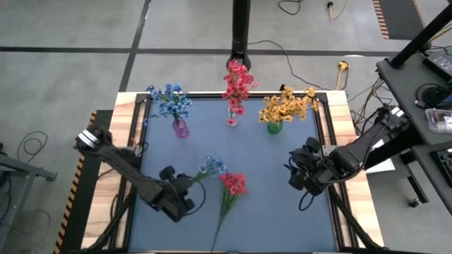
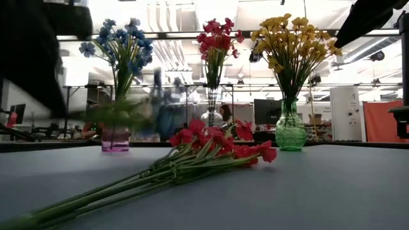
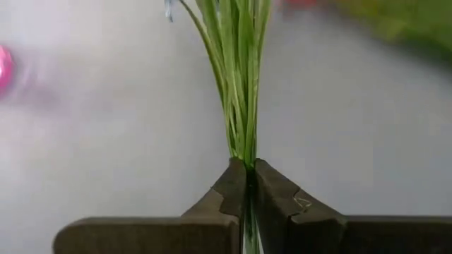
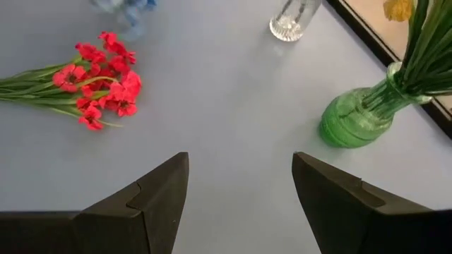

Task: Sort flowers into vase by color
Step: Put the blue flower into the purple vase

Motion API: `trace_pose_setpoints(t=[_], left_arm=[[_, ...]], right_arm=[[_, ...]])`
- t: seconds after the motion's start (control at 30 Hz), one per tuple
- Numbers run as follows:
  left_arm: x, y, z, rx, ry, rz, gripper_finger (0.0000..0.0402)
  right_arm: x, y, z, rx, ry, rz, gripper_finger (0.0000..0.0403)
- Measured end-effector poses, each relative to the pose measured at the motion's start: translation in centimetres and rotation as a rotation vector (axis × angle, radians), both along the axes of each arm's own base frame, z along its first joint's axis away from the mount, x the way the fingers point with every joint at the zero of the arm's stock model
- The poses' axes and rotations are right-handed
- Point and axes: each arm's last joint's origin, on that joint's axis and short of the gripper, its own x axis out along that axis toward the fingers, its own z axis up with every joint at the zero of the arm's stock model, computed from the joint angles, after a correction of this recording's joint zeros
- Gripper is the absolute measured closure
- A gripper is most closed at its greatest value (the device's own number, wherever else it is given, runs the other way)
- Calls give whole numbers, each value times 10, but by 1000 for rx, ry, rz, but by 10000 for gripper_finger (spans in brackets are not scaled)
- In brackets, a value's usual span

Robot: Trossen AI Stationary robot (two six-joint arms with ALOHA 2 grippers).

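My left gripper should lift the blue sprig, which lies almost flat in it, and turn its blossoms up before it lowers the stems into the pink vase.
Three vases stand along the far edge: a pink one with blue flowers, a clear one with red flowers and a green one with yellow flowers. A red sprig lies flat on the mat. A blue sprig sticks out from my left gripper, which is shut on its green stems. In the low view this sprig is only a blurred smear above the table. My right gripper hangs open over the mat's right part, holding nothing. My left gripper pinches the blue sprig's bunched green stems between its two fingertips. The stems run on straight ahead, in line with the fingers, which slant down from the near left. The blossom end points toward the far right; the sprig looks lifted off the mat.
The blue mat has a wooden border. In the right wrist view the green vase and the clear vase's base stand ahead, with the red sprig off to one side. The red sprig lies between the arms.
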Motion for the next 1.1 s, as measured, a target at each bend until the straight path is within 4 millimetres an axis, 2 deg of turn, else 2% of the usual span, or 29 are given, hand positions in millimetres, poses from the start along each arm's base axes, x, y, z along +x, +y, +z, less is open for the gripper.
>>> trace_pose_setpoints(t=[0.1,0.2,0.33,0.47,0.53,0.63,0.8,0.93,1.1], left_arm=[[-10,1,25,36,-145,-28,401],[-16,0,54,102,-367,-72,401],[-7,-7,84,193,-581,-213,401],[9,-18,98,334,-706,-444,401],[12,-18,98,411,-764,-532,401],[12,-6,87,496,-849,-536,401],[2,30,63,610,-963,-329,402],[-10,60,50,786,-914,-220,401],[-29,101,46,962,-854,-69,401]], right_arm=[[-1,5,-7,-18,-25,28,158],[0,13,-20,-61,-87,77,158],[12,27,-42,-99,-250,201,158],[28,34,-49,-109,-511,330,158],[30,35,-48,-134,-612,375,158],[31,34,-46,-176,-692,399,158],[33,32,-45,-196,-692,396,158],[33,31,-45,-205,-689,397,158],[36,27,-45,-225,-682,386,158]])
